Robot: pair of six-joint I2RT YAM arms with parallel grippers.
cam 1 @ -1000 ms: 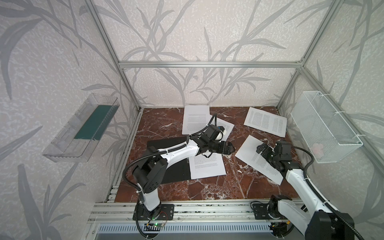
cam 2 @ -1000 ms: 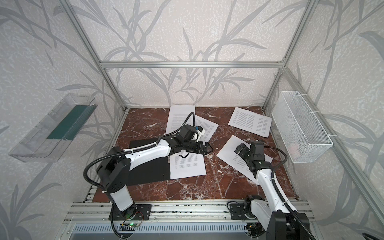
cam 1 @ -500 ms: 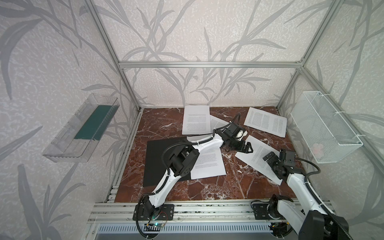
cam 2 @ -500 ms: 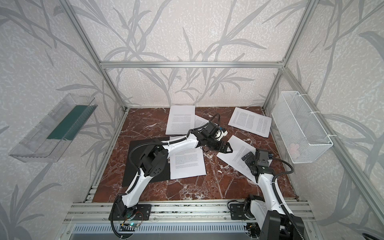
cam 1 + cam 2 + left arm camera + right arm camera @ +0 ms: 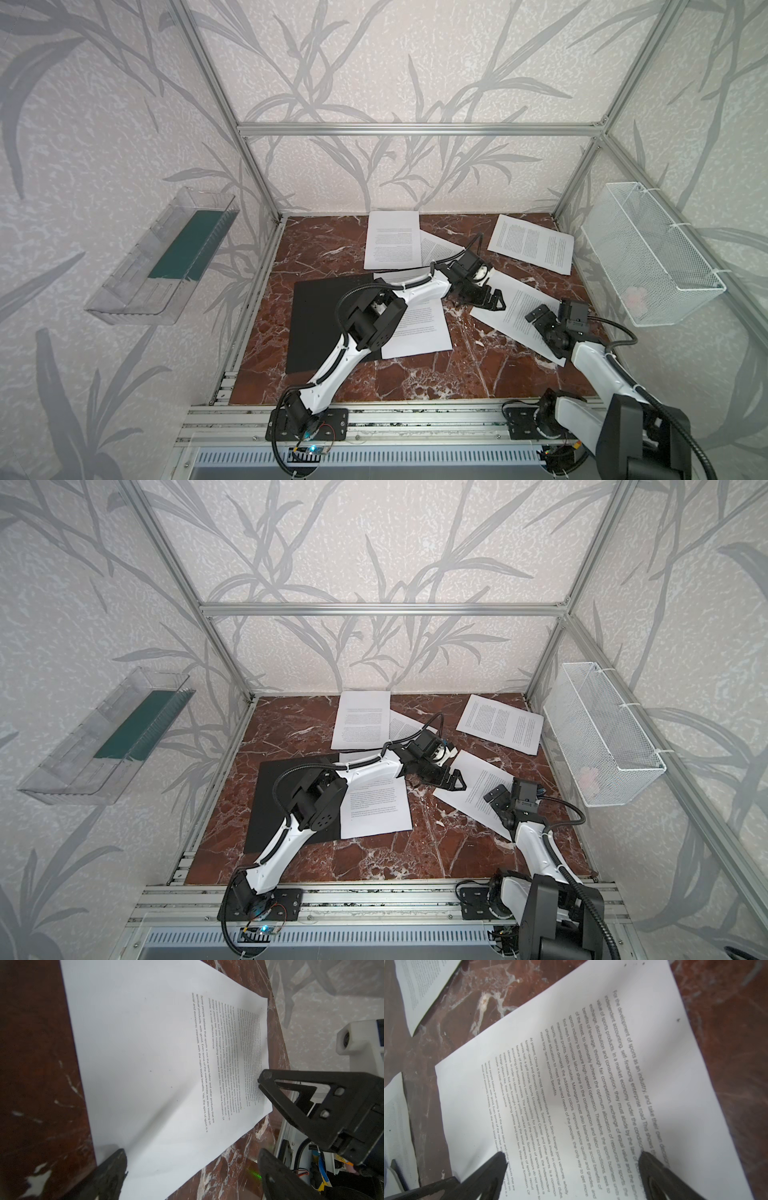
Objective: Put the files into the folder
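The sheet's printed end [image 5: 540, 342] slants toward the front, so my left gripper should press on the blank end [image 5: 486, 316] while my right gripper swings the printed end back.
The folder [image 5: 320, 324] [image 5: 282, 808] lies open, black inside up, left of centre on the marble floor. One of the files [image 5: 419, 332] rests on its right part; others lie at the back [image 5: 390, 239] [image 5: 530, 243]. A slanted sheet [image 5: 515, 320] [image 5: 478, 791] [image 5: 145, 1064] [image 5: 591, 1064] lies right of centre. My left gripper [image 5: 492, 301] [image 5: 453, 783] [image 5: 191, 1159] stands open over that sheet's left corner. The right gripper [image 5: 540, 316] [image 5: 496, 793] [image 5: 573, 1156] hovers open above the sheet's printed middle. Neither holds anything.
A clear plastic tray [image 5: 166, 257] with a green insert hangs on the left wall. A white wire basket [image 5: 648, 249] hangs on the right wall. Aluminium rails [image 5: 374, 419] run along the front edge, where both arm bases sit.
The left arm has stretched rightwards, carrying its gripper from the sheet on the folder to the slanted sheet's corner. The right gripper has drawn back slightly towards the front.
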